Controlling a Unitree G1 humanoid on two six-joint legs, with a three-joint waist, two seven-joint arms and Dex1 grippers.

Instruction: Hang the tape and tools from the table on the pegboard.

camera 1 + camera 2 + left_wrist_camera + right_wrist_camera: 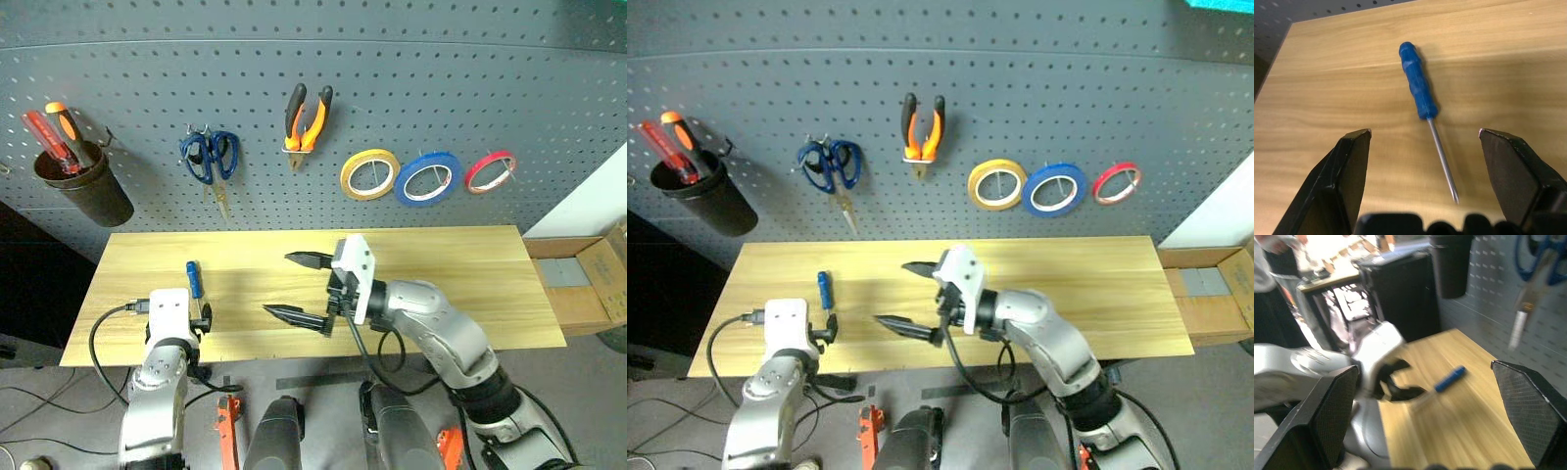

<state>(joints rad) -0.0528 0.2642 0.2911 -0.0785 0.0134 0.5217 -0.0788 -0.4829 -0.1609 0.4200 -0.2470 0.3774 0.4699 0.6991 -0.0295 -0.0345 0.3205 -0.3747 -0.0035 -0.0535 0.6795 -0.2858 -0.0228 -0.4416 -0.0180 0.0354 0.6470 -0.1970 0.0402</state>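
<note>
The screwdriver's steel shaft [1443, 160] points in between the left gripper's open fingers, so the robot should keep moving along it until they stand around its blue handle [194, 279], then close them.
A small blue-handled screwdriver [194, 279] lies on the light wood table [441, 264] near its left end. My left gripper [1425, 133] is open just in front of the screwdriver, one black finger on each side of the steel shaft [1444, 164], touching nothing. My right gripper [297, 287] hovers over the middle of the table, open and empty, pointing left toward the screwdriver [1449, 378]. On the pegboard [441, 88] hang the blue-handled scissors [209, 157], the orange-and-black pliers [307, 117] and the red tape [490, 171].
A dark cup [83, 181] with a red and an orange screwdriver hangs at the board's left. A yellow roll [369, 174] and a blue roll [427, 178] hang beside the red tape. A cardboard box [588, 284] stands off the table's right end. A person [1268, 264] stands in the background.
</note>
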